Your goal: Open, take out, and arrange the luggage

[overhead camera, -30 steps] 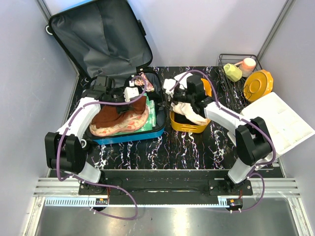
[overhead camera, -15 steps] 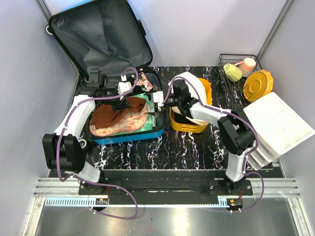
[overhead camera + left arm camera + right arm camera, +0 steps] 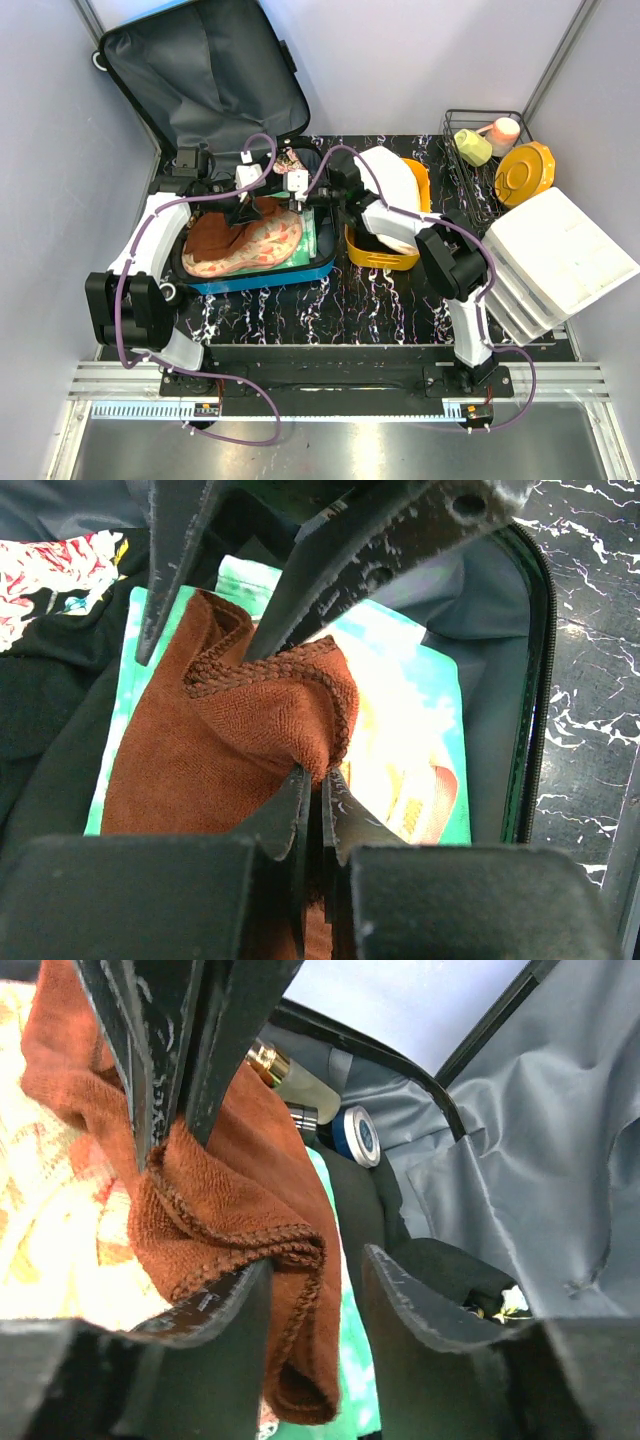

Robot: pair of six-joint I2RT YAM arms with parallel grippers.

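Note:
Just one finger of my right gripper touches the brown towel's hem [image 3: 292,1247]. I should close the gripper next, grip the hem and take the towel to the yellow basket [image 3: 382,259].
The luggage [image 3: 255,278] is a blue suitcase lying open at the left, its grey-lined lid [image 3: 200,70] leaning on the back wall. Inside lies a brown towel [image 3: 215,235]. My left gripper [image 3: 247,205] is shut on a raised fold of that towel [image 3: 230,750], pinched at the fingertips [image 3: 315,780]. My right gripper [image 3: 298,195] reaches into the case from the right. Its jaws [image 3: 315,1280] stand apart with the towel's hem [image 3: 290,1260] hanging between them, against the left finger only. The left gripper [image 3: 170,1145] shows above, clamped on the towel.
A cream patterned cloth [image 3: 265,240], a green packet [image 3: 420,740], a bottle and a blue tin [image 3: 355,1135] also lie in the case. An orange basket [image 3: 385,255] stands right of it. A wire rack [image 3: 480,190] with cups and a white drawer box [image 3: 560,255] sit at the far right.
My right arm has swung left from the orange basket into the suitcase, and its jaws have narrowed around the towel's hem. The left gripper has stayed shut on the towel.

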